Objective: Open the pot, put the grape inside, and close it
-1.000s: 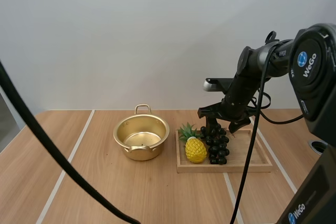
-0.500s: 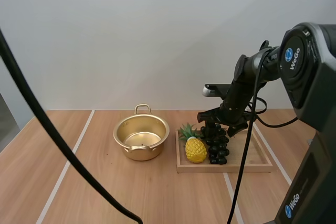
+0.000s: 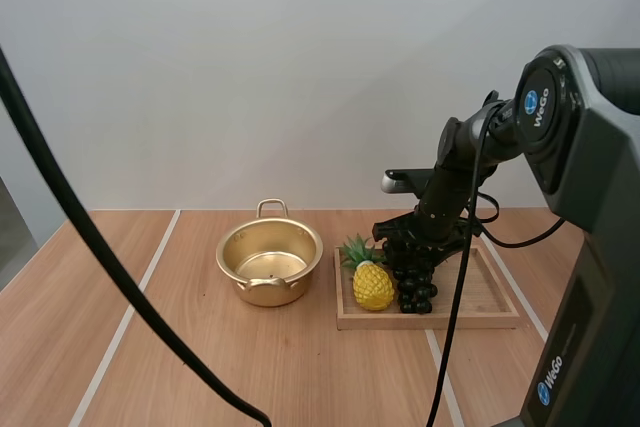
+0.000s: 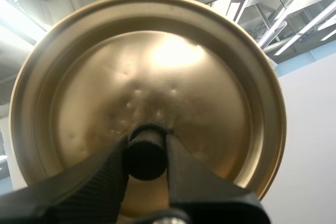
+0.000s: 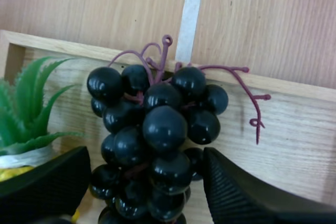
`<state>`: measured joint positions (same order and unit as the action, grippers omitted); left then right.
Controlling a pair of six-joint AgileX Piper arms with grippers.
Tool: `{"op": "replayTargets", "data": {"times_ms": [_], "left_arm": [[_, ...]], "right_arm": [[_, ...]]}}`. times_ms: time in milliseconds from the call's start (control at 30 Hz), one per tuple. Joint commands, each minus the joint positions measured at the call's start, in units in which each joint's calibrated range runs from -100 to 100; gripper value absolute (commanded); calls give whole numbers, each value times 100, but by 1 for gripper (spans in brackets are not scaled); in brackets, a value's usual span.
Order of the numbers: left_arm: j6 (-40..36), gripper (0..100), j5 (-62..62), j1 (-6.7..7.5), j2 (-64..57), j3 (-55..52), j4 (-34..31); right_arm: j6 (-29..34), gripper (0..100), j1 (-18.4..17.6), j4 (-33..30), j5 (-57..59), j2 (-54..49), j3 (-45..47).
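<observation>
I expect the whole bunch [image 3: 414,285] to come up together with its lower end hanging down when I lift it, because the dark grapes share a branching purple stem [image 5: 161,62].
The gold pot [image 3: 269,262] stands open on the table, left of the wooden tray [image 3: 480,297]. A bunch of dark grapes [image 3: 413,277] [image 5: 155,135] lies in the tray beside a toy pineapple [image 3: 372,284]. My right gripper [image 3: 418,247] [image 5: 142,187] is low over the bunch, open, its fingers [image 5: 47,184] standing on either side of the grapes. My left gripper [image 4: 145,166] is shut on the black knob [image 4: 145,153] of the gold lid [image 4: 157,66], which it holds up in the air.
The pineapple's green leaves [image 5: 26,108] are close to one of my right gripper's fingers. The tray's wooden rim [image 5: 294,85] runs just behind the grapes. Bare tabletop lies in front of the pot and at the far left.
My right gripper has come down and slightly left onto the grape bunch over the last second. The pot and tray have not moved.
</observation>
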<state>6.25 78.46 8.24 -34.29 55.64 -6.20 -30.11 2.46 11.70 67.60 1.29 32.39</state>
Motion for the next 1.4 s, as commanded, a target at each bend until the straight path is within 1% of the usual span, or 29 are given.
{"op": "replayTargets", "data": {"times_ms": [0,533,833,867,900,933,967,1133,1233,1367], "left_arm": [[10,0,-106,2,28,15,-44],[23,0,45,2,26,15,-32],[23,0,45,2,26,15,-32],[23,0,45,2,26,15,-32],[23,0,45,2,26,15,-32],[23,0,45,2,26,15,-32],[23,0,45,2,26,15,-32],[22,0,45,2,26,15,-44],[98,0,45,2,26,15,-44],[98,0,45,2,26,15,-44]], "right_arm": [[-42,100,-5,-59,-251,69,17],[-42,100,-5,-149,-493,513,17],[-42,100,-5,-149,-511,521,17],[-42,77,-5,-149,-511,521,17],[-42,47,-5,-149,-511,521,17],[-42,12,-5,-149,-494,512,17],[-42,0,-5,-149,-477,512,17],[-27,0,-5,-149,-428,353,4],[-27,0,-5,-149,-408,-68,-10],[-27,0,-5,-139,-442,-925,-10]]}}
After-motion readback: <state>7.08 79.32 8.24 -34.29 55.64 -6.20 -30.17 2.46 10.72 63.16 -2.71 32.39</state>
